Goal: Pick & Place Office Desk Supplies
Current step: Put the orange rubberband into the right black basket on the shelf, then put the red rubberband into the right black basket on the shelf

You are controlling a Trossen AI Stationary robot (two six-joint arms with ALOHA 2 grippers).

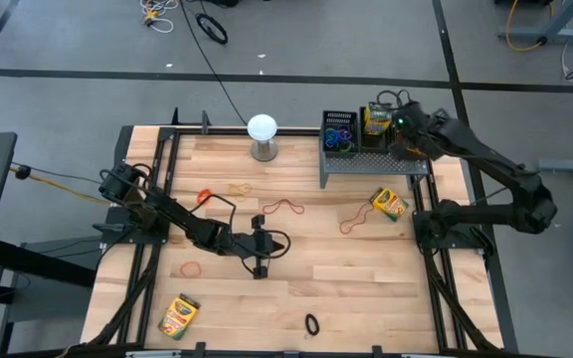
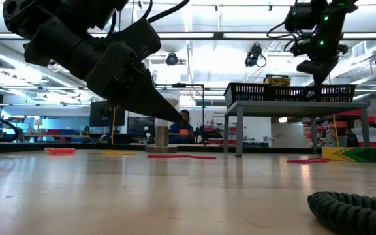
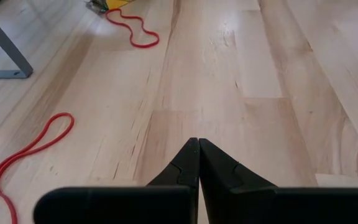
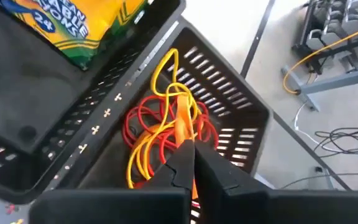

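Note:
Next, my left gripper picks up the red band (image 1: pixel 284 205) near the white globe and passes it over, because the band is far from the bin (image 4: pixel 173 118) under my right gripper.
Three black mesh bins stand in a row on the grey riser (image 1: pixel 366 164) at the far right. The left bin (image 1: pixel 338 131) holds blue and purple bands, and the middle one holds a crayon box (image 1: pixel 376 119). My right gripper (image 4: pixel 192 148) hangs over the right bin (image 4: pixel 229 81), shut on an orange rubber band (image 4: pixel 182 118). Red and yellow bands (image 4: pixel 148 134) lie in that bin. My left gripper (image 3: pixel 198 142) is shut with nothing in it, low over the table's middle (image 1: pixel 260 267). Crayon boxes (image 1: pixel 389 203) (image 1: pixel 179 315) and loose bands lie on the table. My right gripper pinches the orange rubber band between its two fingertips (image 4: pixel 185 140). The fingers come slanting down from above into the bin's mouth. The band runs on from the tips and its free part (image 4: pixel 180 102) lies on the pile of red and yellow bands in the bin.
A white globe (image 1: pixel 263 129) stands at the far middle, left of the riser. Red bands (image 1: pixel 285 207) (image 1: pixel 351 221), an orange one (image 1: pixel 204 196), another (image 1: pixel 189 267) and a black one (image 1: pixel 312 324) lie scattered on the wood.

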